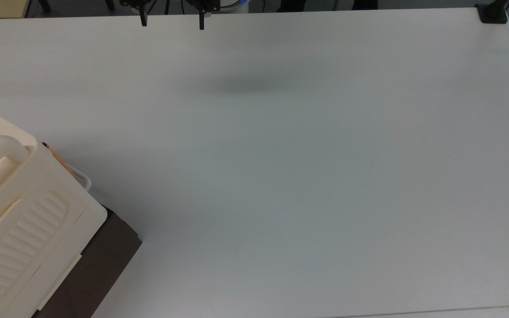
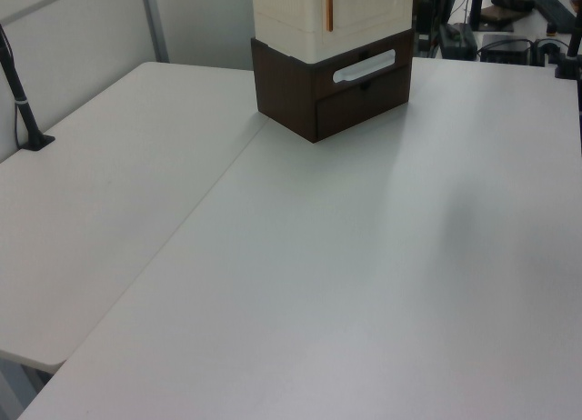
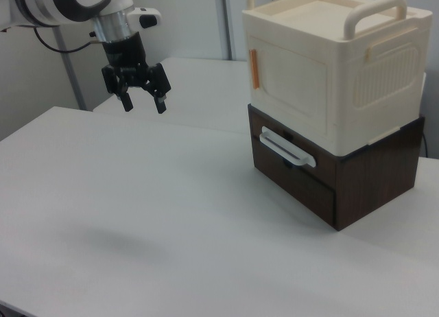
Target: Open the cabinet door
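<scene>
My gripper will make the cabinet door swing out about its opposite edge when it pulls, because the orange handle stands upright along a side edge.
The cabinet door is the cream front panel of the cream cabinet, with an orange handle along its left edge in the right view. It sits flush and closed. In the left view the door faces the table at the far end. From the top view the orange handle shows at the cabinet's edge. My gripper hangs open in the air, well to the right view's left of the cabinet and touching nothing. Its two fingers point down at the top view's upper edge, where the gripper is empty.
The cabinet stands on a dark brown base whose drawer has a white handle. A ribbed side panel and rounded top handles are on the cabinet. A black clamp post stands at the white table's corner.
</scene>
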### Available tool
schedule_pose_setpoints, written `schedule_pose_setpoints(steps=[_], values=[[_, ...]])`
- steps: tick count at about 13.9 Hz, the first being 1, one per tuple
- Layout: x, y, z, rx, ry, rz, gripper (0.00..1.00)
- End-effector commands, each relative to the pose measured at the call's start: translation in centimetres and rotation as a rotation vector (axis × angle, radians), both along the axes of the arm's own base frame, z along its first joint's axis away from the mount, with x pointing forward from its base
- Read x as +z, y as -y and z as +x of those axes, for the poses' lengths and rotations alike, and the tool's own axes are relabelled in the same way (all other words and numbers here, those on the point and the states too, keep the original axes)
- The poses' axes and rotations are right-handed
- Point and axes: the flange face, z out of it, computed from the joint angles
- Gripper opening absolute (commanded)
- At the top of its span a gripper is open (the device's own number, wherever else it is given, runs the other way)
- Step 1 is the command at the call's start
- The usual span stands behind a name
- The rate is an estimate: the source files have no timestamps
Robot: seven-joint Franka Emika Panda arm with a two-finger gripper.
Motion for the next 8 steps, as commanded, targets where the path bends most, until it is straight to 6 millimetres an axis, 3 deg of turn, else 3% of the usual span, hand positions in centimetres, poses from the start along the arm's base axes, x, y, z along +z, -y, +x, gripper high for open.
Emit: schedule_pose_setpoints(steps=[1,8], values=[[0.11,0.00,-0.88,-0.010,-0.019,-0.006,1.00],[0.03,-0.23,-0.82,-0.092,-0.010,0.000,1.00]])
